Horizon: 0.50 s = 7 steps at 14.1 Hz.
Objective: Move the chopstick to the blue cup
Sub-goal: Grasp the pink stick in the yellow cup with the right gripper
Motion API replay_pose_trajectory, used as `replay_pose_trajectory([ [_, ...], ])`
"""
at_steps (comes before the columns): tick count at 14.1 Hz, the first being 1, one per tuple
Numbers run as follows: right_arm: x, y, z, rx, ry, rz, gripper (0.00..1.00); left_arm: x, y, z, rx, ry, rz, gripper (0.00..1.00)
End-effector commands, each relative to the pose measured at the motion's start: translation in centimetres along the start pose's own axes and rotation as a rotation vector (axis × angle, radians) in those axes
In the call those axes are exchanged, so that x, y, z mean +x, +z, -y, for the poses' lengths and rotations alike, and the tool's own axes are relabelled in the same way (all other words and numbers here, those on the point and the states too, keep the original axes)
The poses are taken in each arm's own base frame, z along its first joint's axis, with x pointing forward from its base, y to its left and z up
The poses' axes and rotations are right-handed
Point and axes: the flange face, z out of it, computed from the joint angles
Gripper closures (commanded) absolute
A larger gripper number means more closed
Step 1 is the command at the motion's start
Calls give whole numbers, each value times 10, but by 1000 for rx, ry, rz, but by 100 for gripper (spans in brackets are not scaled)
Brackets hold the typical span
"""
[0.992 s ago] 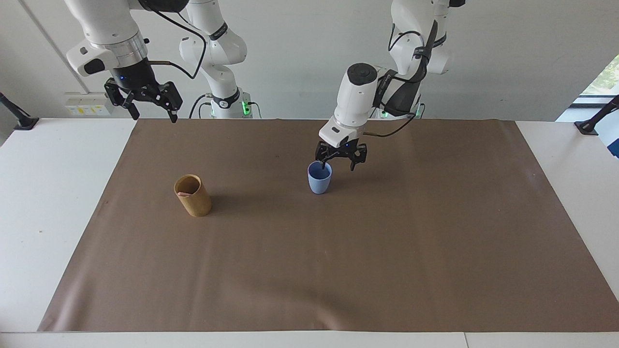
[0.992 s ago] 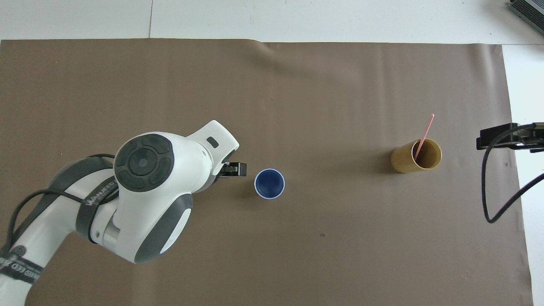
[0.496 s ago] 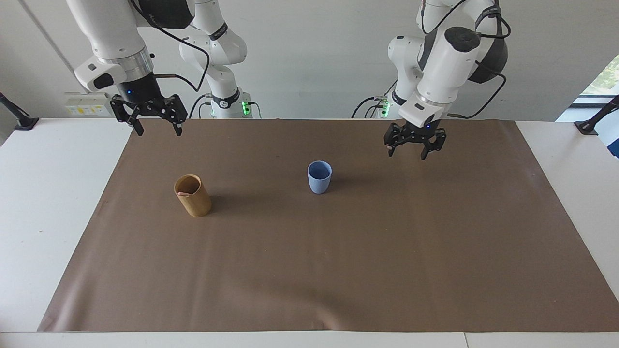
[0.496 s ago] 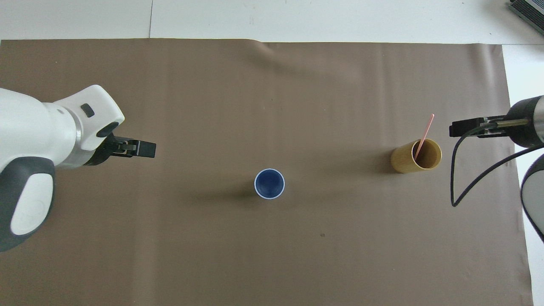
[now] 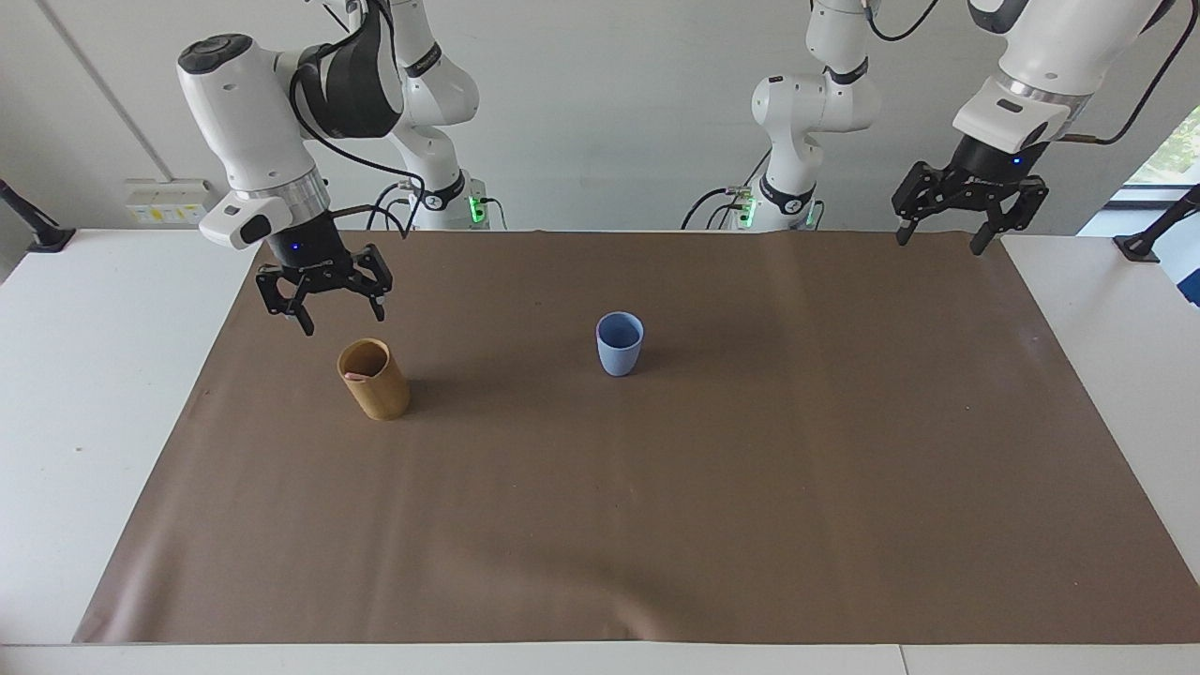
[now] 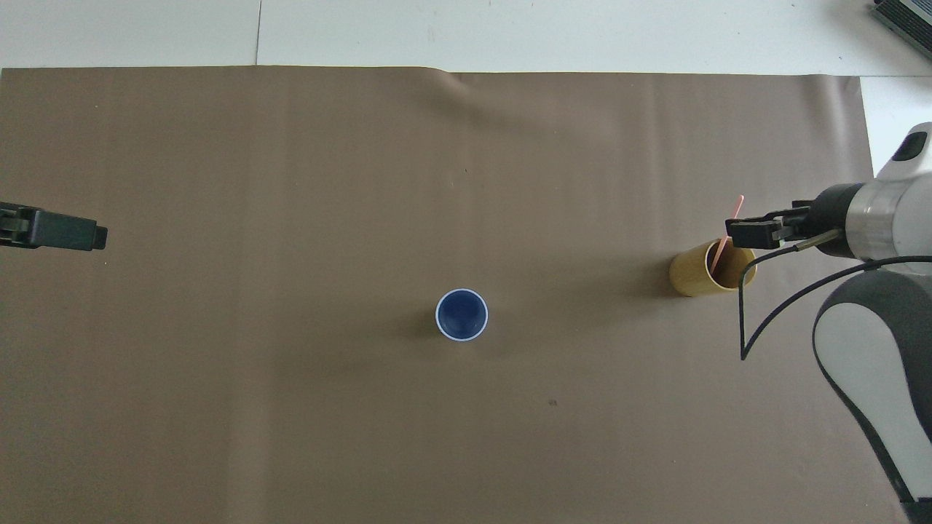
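The robot's right gripper should pull the pink chopstick out by its upper end (image 6: 740, 202), because the chopstick is leaning in the tan cup (image 6: 696, 271), far from the robot's left gripper.
A pink chopstick (image 6: 719, 255) stands leaning in a tan bamboo-coloured cup (image 6: 697, 274); in the facing view only a pink bit (image 5: 354, 376) shows at the tan cup's (image 5: 375, 384) rim. The light-blue cup (image 5: 620, 345) stands upright and empty at the mat's middle, seen also in the overhead view (image 6: 461, 314). My right gripper (image 5: 342, 316) is open and hangs just above the tan cup, touching nothing; from above it (image 6: 735, 231) covers the chopstick's middle. My left gripper (image 5: 939, 240) is open, empty and raised over the mat at the left arm's end (image 6: 98, 235).
A brown mat (image 5: 656, 487) covers most of the white table (image 5: 94, 375). The two cups are the only things on it.
My left gripper has left the blue cup's rim and swung up to the left arm's end of the table. My right gripper has come down over the tan cup.
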Motion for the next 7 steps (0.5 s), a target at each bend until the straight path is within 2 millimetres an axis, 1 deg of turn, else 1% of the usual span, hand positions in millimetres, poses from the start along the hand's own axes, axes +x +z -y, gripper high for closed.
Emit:
replay_pose_trajectory([
  [1, -24, 21, 0, -9, -25, -51, 0, -9, 3, 0, 20, 3, 54, 0],
  [3, -28, 30, -1, -4, -9, -64, 0, -13, 4, 0, 21, 2, 64, 0],
  [5, -28, 33, -2, 35, 14, -83, 0, -15, 5, 4, 21, 1, 79, 0],
  [6, -28, 36, -4, 39, 5, -90, 3, -16, 4, 6, 24, -1, 80, 0],
  [7, -28, 36, -5, 37, -15, -95, 15, -16, 4, 6, 23, -1, 81, 0],
])
